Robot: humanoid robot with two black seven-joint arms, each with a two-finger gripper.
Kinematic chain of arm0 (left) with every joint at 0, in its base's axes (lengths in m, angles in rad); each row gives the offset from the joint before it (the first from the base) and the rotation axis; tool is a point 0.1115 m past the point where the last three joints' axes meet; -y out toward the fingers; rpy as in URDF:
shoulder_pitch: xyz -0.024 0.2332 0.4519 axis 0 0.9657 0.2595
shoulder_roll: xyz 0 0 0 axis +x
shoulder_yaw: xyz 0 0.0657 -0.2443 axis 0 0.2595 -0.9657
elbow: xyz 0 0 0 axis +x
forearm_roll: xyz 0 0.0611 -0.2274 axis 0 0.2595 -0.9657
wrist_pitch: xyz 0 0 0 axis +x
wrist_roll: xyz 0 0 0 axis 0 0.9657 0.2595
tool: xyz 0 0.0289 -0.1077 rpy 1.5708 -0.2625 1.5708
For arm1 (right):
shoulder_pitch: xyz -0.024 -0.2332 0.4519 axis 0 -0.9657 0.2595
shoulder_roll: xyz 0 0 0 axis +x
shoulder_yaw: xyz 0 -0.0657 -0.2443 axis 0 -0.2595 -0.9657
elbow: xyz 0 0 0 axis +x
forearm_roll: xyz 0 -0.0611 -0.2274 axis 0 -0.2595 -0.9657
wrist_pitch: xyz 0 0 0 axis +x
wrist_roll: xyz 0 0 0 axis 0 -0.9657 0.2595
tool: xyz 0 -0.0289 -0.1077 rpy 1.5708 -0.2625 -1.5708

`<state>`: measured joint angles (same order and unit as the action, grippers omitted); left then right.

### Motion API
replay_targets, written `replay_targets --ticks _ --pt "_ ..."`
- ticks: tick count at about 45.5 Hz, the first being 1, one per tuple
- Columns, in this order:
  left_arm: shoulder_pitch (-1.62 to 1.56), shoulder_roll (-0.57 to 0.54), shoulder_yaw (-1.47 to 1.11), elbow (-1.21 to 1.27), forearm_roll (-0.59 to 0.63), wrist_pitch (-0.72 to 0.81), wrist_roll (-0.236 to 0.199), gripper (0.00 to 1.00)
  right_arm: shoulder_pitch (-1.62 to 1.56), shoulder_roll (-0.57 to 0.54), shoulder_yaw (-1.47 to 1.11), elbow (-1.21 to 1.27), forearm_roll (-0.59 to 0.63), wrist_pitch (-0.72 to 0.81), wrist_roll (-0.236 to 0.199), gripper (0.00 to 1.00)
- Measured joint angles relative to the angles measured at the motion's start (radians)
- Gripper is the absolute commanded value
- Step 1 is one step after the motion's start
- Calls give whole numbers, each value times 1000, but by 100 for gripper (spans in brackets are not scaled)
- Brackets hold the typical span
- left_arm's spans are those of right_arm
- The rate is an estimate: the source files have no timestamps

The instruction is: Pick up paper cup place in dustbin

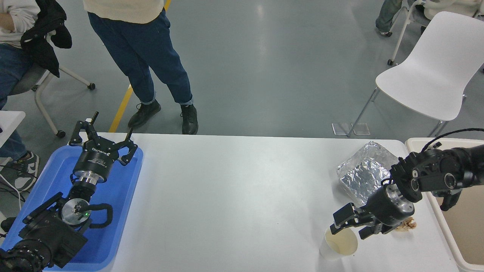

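Note:
My gripper will find the paper cup [333, 247] empty when it lifts the cup and tips it toward the dustbin, because the pale cream inside [345, 242] looks plain and unbroken.
The paper cup [337, 244], white with a pale cream inside, stands upright near the table's front right. My right gripper [350, 227] hangs just above the cup's far rim, its fingers spread open and nothing between them. One finger [340, 220] sits over the rim's far left side, the other [366, 232] just past its right side. The dustbin [446, 223], a beige bin, stands off the table's right edge, partly behind my right arm. My left gripper [103, 136] rests open over the blue tray at the lower left.
A silver foil tray [361, 174] lies behind the right gripper. A crumpled brown paper scrap [408, 224] peeks out beside the wrist. The blue tray [109, 204] holds the left arm. A person stands at the far side; a white chair [435, 64] is at upper right.

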<state>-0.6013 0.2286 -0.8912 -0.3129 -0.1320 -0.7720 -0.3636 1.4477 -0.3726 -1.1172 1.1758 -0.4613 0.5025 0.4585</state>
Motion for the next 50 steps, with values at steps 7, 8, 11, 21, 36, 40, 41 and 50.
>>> replay_targets --ticks 7,8,11,21,36,40,41,50 --pt "0 0 0 0 0 0 0 100 -27 0 14 -1 0 0 0 12" --pt "0 0 0 0 0 0 0 100 -29 0 16 -1 0 0 0 9" --pt "0 0 0 0 0 0 0 100 -36 -1 21 -2 2 -1 0 0" --pt "0 0 0 0 0 0 0 100 -43 -7 31 -2 27 -1 0 0" --pt "0 0 0 0 0 0 2 100 -37 -25 28 -1 107 2 -1 0" --pt "0 0 0 0 0 0 2 100 -23 -37 24 5 113 8 -1 0" --pt "0 0 0 0 0 0 2 100 -18 -40 23 7 114 10 -1 0" --pt "-1 0 0 0 0 -1 2 100 73 -76 -19 64 116 32 0 0"
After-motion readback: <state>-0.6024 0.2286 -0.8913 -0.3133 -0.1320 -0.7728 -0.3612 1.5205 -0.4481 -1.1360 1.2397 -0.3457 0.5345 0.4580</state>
